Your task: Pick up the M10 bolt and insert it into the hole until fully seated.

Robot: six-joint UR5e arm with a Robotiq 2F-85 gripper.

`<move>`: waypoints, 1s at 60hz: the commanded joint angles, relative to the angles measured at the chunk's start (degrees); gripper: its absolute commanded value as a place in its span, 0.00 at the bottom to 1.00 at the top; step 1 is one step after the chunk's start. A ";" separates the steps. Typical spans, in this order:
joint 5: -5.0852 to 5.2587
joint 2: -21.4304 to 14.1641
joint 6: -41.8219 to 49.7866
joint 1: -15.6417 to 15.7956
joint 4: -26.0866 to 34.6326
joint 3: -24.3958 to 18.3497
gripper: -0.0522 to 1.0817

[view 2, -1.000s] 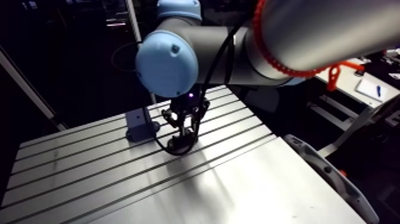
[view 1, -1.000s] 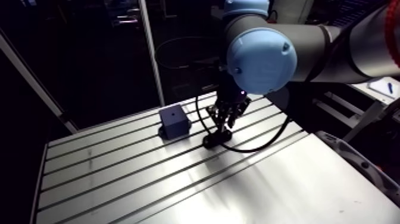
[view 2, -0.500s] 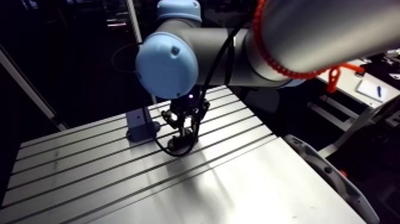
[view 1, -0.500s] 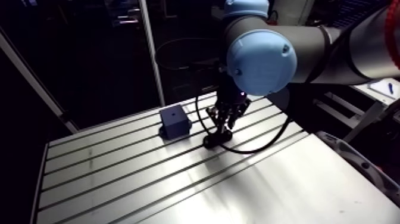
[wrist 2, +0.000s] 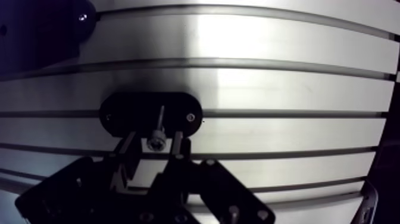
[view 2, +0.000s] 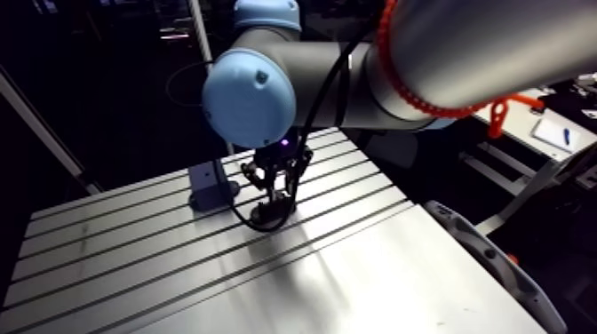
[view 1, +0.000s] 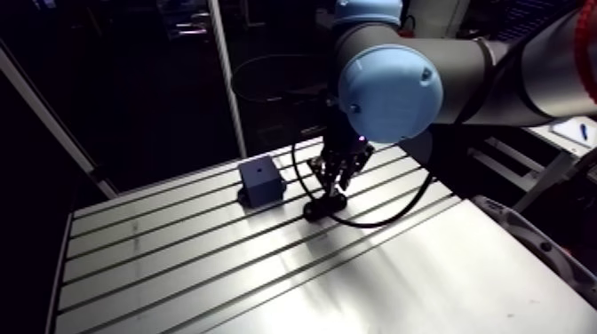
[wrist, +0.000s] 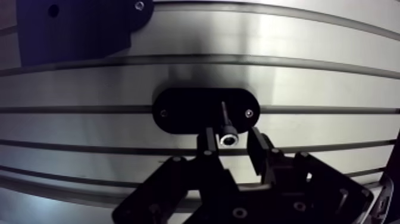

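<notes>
The M10 bolt's socket head (wrist: pixel 228 140) will rest on top when I put the bolt in, because the hole in the dark blue block (wrist: pixel 53 11) is plain and narrow.
The M10 bolt (wrist: pixel 228 138) stands upright in a black oval holder (wrist: pixel 184 111) on the slotted table; I see its socket head from above. My gripper (wrist: pixel 233 145) is open and straddles the bolt head, with a small gap between the head and each of its fingers (wrist: pixel 208 145). In the arm view the gripper (view 1: pixel 336 182) hangs right over the holder (view 1: pixel 322 210). The dark blue block (view 1: pixel 259 180) with a hole in its top sits to the left of the holder; in the wrist view that block (wrist: pixel 71 30) lies ahead of the gripper and off to one side.
The aluminium table (view 1: pixel 222 266) runs in long slots toward the near edge. A black cable (view 1: pixel 391 209) hangs in a loop from the arm, above the table. A grey frame rail (view 1: pixel 533 240) borders the right side.
</notes>
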 commanded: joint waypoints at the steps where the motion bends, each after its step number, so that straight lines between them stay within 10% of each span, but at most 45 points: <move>1: 0.02 0.30 -0.02 0.00 -0.16 -0.05 0.57; 60: 0.11 0.33 -0.02 0.09 -0.16 0.11 0.63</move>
